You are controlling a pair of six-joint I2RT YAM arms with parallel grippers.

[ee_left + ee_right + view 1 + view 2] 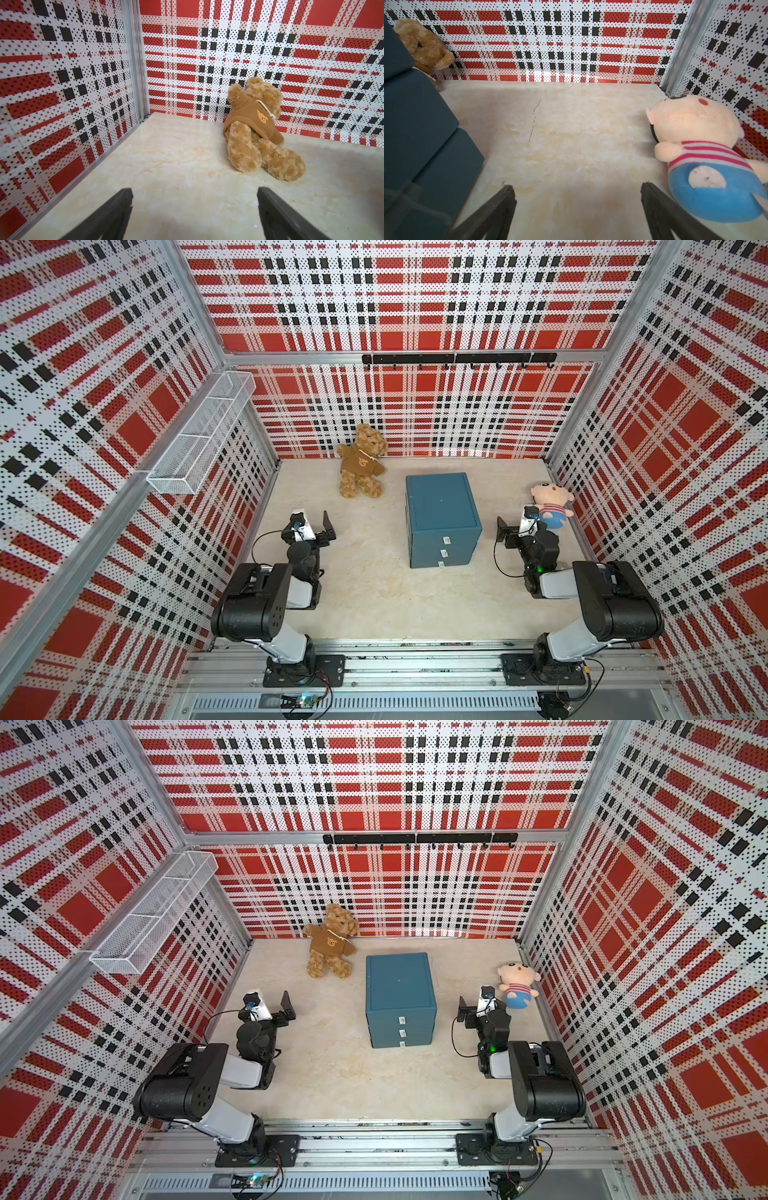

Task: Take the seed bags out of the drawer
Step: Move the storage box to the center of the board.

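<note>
The teal cabinet stands well in front of the back wall. My left gripper and my right gripper should push the cabinet's front corners (477,537) back before they open a drawer.
The seed bags are hidden. A teal cabinet (441,501) (398,979) with three drawers stands right of centre on the table, and all its drawer fronts (432,549) with small white handles are shut. My left gripper (312,526) (270,1009) hovers low to the cabinet's left, open and empty, fingers (122,199) spread over bare tabletop. My right gripper (519,531) (478,1011) sits to the cabinet's right, also open and empty (578,191), with the cabinet's side (415,124) close beside one finger.
A brown teddy bear (361,464) (255,124) leans on the back wall, left of the cabinet. A pink plush doll (550,506) (706,155) lies just beyond the right gripper by the right wall. A wire basket (199,435) and a hook rail (457,358) hang on the walls.
</note>
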